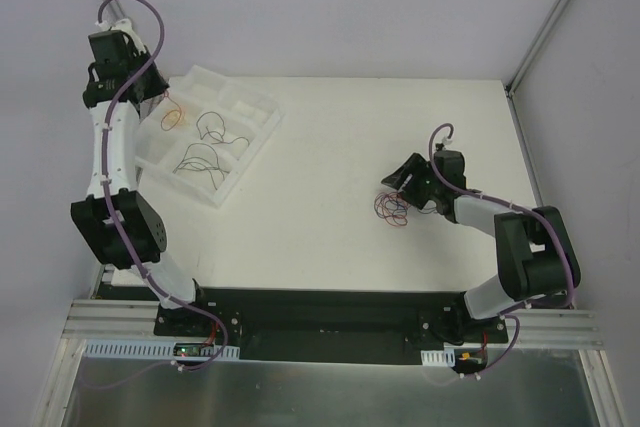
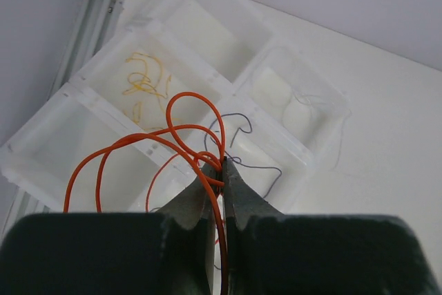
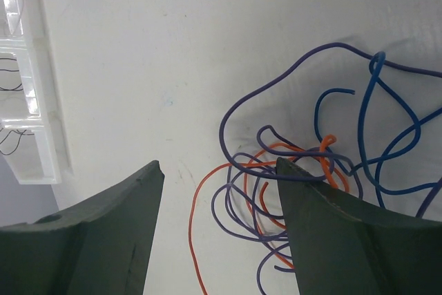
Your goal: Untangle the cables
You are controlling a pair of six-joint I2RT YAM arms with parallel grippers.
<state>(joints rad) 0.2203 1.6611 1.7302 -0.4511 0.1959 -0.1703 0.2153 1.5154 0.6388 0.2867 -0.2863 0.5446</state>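
Note:
The orange cable point(image 2: 183, 128) is hanging free and the near compartment point(image 1: 155, 147) beside the yellow wires is empty, so my left gripper keeps going down into that compartment and lets go there.
My left gripper point(image 2: 222, 165) is shut on a looping orange cable point(image 2: 138, 146) and holds it above the white compartment tray point(image 2: 83, 88). In the top view this gripper point(image 1: 152, 99) is over the tray's far left corner, with the orange cable point(image 1: 172, 117) hanging from it. My right gripper point(image 3: 219, 169) is open, its jaws wide apart just above a tangle of purple, orange and blue cables point(image 3: 290, 191) on the table. One finger point(image 3: 331, 233) hides part of the tangle. In the top view the tangle point(image 1: 392, 209) lies just in front of the right gripper point(image 1: 398, 185).
The tray point(image 1: 255, 107) holds sorted wires: yellow ones point(image 2: 145, 81) in one compartment and dark ones point(image 1: 205, 157) in others. The tray's edge point(image 3: 41, 101) shows at the left of the right wrist view. Walls stand to the left and behind.

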